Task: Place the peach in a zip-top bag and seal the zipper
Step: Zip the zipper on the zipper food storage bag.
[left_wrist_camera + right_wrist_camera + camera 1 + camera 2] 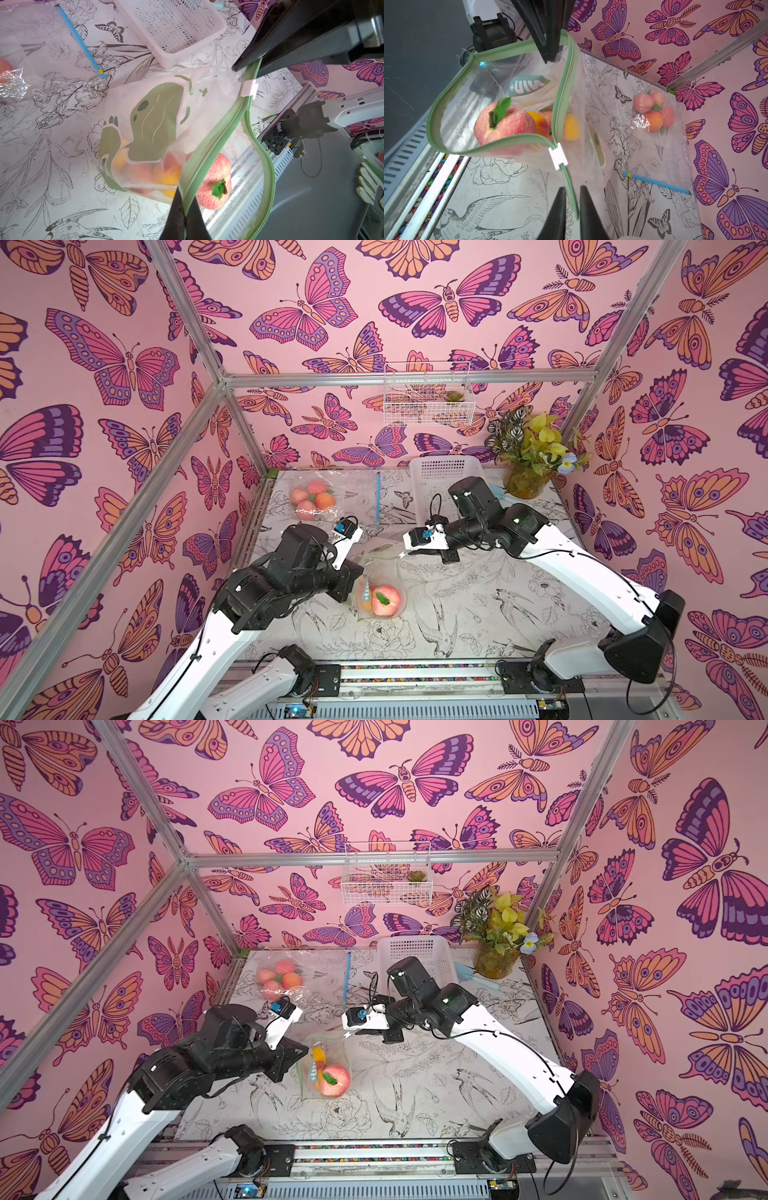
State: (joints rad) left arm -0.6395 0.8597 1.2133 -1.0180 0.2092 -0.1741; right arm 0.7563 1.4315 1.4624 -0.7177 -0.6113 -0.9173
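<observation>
The white slider sits by my right gripper, which is about to close on the zipper's end (568, 185), so my left gripper should leave the other end of the bag's green edge and take the slider (558, 156).
A pink peach (385, 600) (334, 1080) with a green leaf lies inside the clear zip-top bag (155, 124) (529, 87), beside some orange and pink fruit. The bag's green zipper edge gapes wide around the peach (504, 124) (214, 185). My left gripper (186, 192) is shut on one end of that green edge. My right gripper (572, 187) straddles the other end, jaws a narrow gap apart with the strip between them. The white slider (558, 156) (249, 88) sits just in front of the right fingertips.
A white plastic basket (449, 477) stands at the back of the table, a vase of plants (528, 456) to its right. A clear bag of peaches (311, 499) lies back left, with a blue zip strip (378, 499) along its right edge.
</observation>
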